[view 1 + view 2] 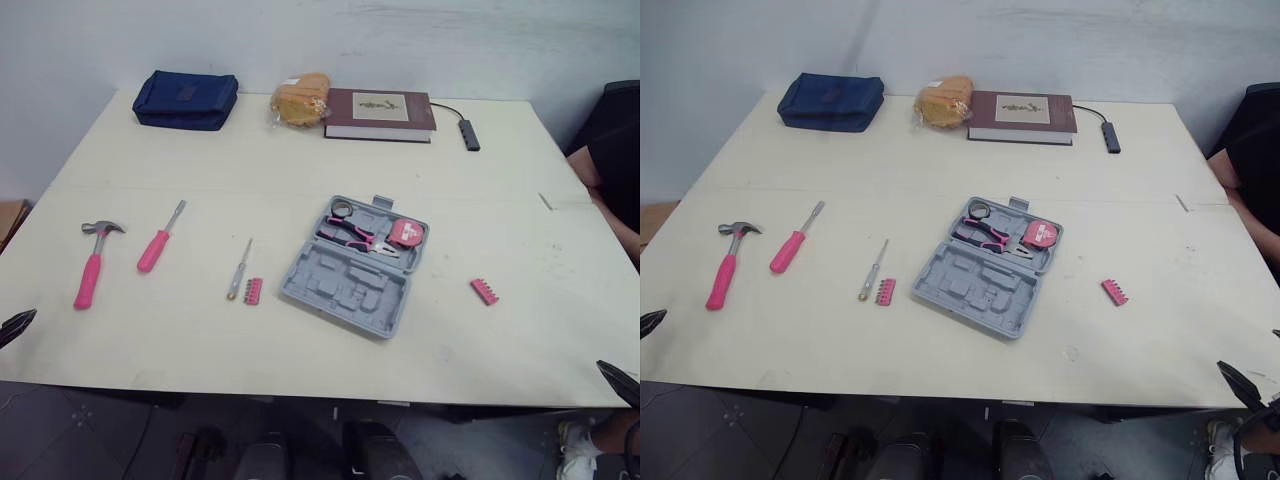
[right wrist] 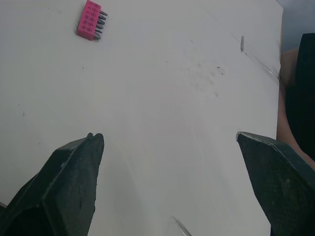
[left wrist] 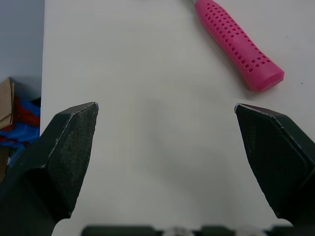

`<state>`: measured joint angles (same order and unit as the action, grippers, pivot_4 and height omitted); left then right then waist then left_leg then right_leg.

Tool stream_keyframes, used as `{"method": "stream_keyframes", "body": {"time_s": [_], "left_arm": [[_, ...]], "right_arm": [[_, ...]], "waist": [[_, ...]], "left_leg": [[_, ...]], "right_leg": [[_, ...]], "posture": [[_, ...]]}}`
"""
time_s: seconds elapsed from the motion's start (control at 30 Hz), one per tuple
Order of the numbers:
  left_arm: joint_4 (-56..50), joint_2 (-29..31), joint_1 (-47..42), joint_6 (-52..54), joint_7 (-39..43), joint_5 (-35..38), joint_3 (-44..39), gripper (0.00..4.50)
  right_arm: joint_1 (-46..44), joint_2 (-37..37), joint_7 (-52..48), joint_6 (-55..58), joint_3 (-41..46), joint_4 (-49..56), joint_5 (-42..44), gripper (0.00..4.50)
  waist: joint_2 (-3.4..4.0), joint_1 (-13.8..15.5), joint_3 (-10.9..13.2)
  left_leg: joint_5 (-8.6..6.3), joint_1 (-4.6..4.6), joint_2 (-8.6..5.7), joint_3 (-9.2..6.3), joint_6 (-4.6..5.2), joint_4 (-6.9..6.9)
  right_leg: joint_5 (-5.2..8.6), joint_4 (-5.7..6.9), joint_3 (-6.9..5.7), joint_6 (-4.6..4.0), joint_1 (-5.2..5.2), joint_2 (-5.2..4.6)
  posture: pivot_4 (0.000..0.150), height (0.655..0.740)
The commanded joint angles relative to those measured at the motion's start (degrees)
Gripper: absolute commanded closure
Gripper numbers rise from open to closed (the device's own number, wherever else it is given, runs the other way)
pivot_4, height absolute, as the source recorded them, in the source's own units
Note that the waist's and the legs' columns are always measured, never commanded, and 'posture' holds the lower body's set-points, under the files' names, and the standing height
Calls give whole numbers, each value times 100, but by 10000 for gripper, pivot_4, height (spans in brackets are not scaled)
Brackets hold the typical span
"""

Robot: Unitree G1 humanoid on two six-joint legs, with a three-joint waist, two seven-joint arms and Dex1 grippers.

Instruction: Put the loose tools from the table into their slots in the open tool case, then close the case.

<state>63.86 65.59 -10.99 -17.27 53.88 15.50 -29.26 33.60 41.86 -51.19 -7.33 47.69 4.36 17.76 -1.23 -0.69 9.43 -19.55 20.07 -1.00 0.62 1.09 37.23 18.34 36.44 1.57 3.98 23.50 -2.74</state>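
Observation:
A long groove [image 1: 350, 262] runs next to the grey tool case's hinge, so the thin screwdriver [image 1: 239, 272] will come to rest lengthwise there when I lower it in.
The grey tool case [image 1: 345, 282] lies open at the table's middle, with pliers [image 1: 352, 234], a pink tape measure [image 1: 405, 233] and a tape roll in its far half. To its left lie a pink bit holder [image 1: 253, 291], a thin screwdriver [image 1: 240, 267], a pink-handled screwdriver [image 1: 158, 243] and a pink-handled hammer [image 1: 93, 268]. A second pink bit holder [image 1: 484, 292] lies to the case's right. My left gripper [image 3: 167, 105] is open over bare table near the hammer handle [image 3: 241, 46]. My right gripper [image 2: 170, 135] is open near the front right edge, short of the bit holder [image 2: 90, 19].
Along the far edge sit a blue pouch [image 1: 187, 98], a bagged bread roll [image 1: 300, 100], a dark red book [image 1: 380, 113] and a small cabled hub [image 1: 470, 135]. A person in black [image 1: 615, 160] sits at the table's right side. A cardboard box [image 3: 6, 103] stands off the left edge.

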Motion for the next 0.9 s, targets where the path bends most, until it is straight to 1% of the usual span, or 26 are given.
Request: {"method": "stream_keyframes", "body": {"time_s": [0.03,0.1,0.13,0.23,0.37,0.43,0.5,0.57,0.67,0.8,0.87,0.9], "left_arm": [[-300,-103,-385,456,228,464,-234,220],[-679,-317,-770,1159,555,921,-367,220],[-918,-425,-821,1313,645,1010,-365,220],[-2024,-825,-851,1797,608,1199,-192,220],[-3420,-1159,-988,2585,591,1394,179,220],[-3781,-1266,-1067,2750,523,1383,295,220],[-4284,-1525,-1257,3067,596,1381,739,220],[-4594,-1805,-1542,3171,558,1326,1084,220],[-4742,-2071,-1817,3172,348,1157,1296,7783],[-4922,-2414,-1931,3073,306,767,1963,24618],[-4899,-2601,-1996,2992,264,610,2187,33700],[-4884,-2641,-2016,2974,253,572,2215,36385]], "right_arm": [[-149,-31,-3,-203,-41,-170,54,0],[-320,-97,-15,-298,-201,-351,101,0],[-401,-134,1,-301,-246,-386,150,0],[-606,-256,57,20,-422,-7,477,0],[-571,-333,60,522,-711,728,806,0],[-581,-377,140,691,-792,1027,898,0],[-680,-468,333,987,-1067,1599,1046,0],[-773,-602,615,1284,-1427,2099,1065,0],[-907,-784,978,1585,-1891,2560,942,0],[-1162,-844,1364,1910,-2634,2971,501,0],[-1293,-822,1539,2043,-2890,3073,269,5562],[-1325,-819,1591,2086,-2937,3096,219,7312]], "waist": [[0,-2,0],[-13,32,-7],[-16,46,-9],[-13,48,-8],[-9,46,-6],[-9,39,-6],[-9,30,-6],[-6,47,-8],[-5,56,-7],[-5,46,-7],[-5,57,-7],[-5,59,-7]], "left_leg": [[0,0,0,0,0,0],[1,-3,0,0,0,4],[4,1,2,0,-3,16],[5,3,2,0,-4,22],[7,7,3,0,-8,21],[8,6,3,0,-10,26],[9,6,3,-1,-12,28],[10,4,3,-1,-13,28],[10,12,3,-6,-15,55],[9,13,4,-6,-19,58],[10,16,3,-6,-21,68],[9,17,3,-6,-20,77]], "right_leg": [[0,0,0,0,0,0],[0,3,-3,0,-4,0],[0,9,-13,0,-5,-3],[0,20,-14,0,-5,-8],[0,24,-14,0,0,-5],[0,31,-12,1,0,-4],[0,34,-11,1,0,-1],[0,37,-11,1,0,-1],[0,49,-14,2,1,1],[0,51,-12,3,4,7],[-1,52,-11,4,3,7],[-1,54,-12,4,2,6]], "posture": [[1500,7400],[1500,7400],[1500,7400],[1500,7400],[1500,7400],[1500,7400],[1500,7400],[1500,7400],[1500,7400],[1500,7400],[1500,7400],[1500,7400]]}}
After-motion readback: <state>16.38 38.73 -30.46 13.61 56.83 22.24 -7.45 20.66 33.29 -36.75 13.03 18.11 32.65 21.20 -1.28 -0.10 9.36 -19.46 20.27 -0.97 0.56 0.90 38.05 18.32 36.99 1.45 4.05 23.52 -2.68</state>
